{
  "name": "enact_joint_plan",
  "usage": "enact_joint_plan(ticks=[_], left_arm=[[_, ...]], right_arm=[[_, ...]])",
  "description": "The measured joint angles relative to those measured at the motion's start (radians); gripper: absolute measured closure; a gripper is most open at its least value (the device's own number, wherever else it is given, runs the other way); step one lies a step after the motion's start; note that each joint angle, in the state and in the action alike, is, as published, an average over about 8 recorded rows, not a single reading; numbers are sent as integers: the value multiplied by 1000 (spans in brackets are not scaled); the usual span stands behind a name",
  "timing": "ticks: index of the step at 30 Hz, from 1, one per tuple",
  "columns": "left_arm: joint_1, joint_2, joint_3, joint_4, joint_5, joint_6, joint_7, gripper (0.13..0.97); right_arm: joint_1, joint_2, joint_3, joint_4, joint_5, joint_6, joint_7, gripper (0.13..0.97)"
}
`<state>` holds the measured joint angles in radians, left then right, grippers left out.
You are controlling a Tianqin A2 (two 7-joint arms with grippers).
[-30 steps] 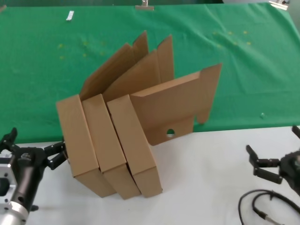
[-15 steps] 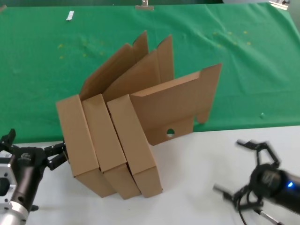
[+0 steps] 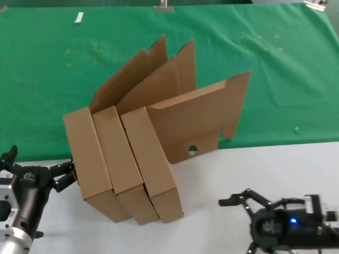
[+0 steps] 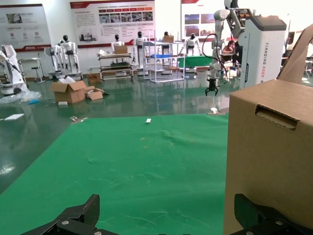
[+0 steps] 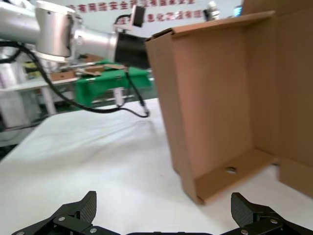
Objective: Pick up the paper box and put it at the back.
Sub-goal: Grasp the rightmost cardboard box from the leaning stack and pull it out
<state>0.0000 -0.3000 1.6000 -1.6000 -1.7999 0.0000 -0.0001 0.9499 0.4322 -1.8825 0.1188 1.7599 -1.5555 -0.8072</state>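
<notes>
The holed box's near side (image 3: pixel 167 205) is edge-on to the open fingers of my right gripper, so I should keep moving toward its free edge (image 3: pixel 180 202) until the fingers are on both sides of it.
Three alike brown paper boxes stand on edge in a leaning row where the white table (image 3: pixel 212 174) meets the green cloth (image 3: pixel 53 79), lids open backward. The rightmost box (image 3: pixel 153 164) has a round hole (image 3: pixel 192 150) in its lid flap; it also shows in the right wrist view (image 5: pixel 210 112). My right gripper (image 3: pixel 234 225) is open and empty, low over the table to the right of the row, pointing at it (image 5: pixel 166 215). My left gripper (image 3: pixel 37 164) is open beside the leftmost box (image 3: pixel 87 159), one finger near its side (image 4: pixel 269 161).
The green cloth (image 4: pixel 146 166) stretches back behind the boxes, with a small white tag (image 3: pixel 79 17) and a clip (image 3: pixel 163 6) at its far edge. The white table (image 5: pixel 98 156) extends left of the rightmost box toward the left arm (image 5: pixel 73 34).
My right arm has swung in from the right edge, lower and leftward, turning its open gripper toward the boxes. The left arm and boxes have not moved.
</notes>
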Motion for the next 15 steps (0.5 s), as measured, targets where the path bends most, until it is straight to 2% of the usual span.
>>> enact_joint_plan(ticks=[6, 15], left_arm=[[0, 0, 0, 0, 0, 0, 0, 132], [0, 0, 0, 0, 0, 0, 0, 132]], right_arm=[[64, -64, -70, -52, -7, -11, 2, 129], [104, -140, -116, -73, 7, -14, -3, 129]])
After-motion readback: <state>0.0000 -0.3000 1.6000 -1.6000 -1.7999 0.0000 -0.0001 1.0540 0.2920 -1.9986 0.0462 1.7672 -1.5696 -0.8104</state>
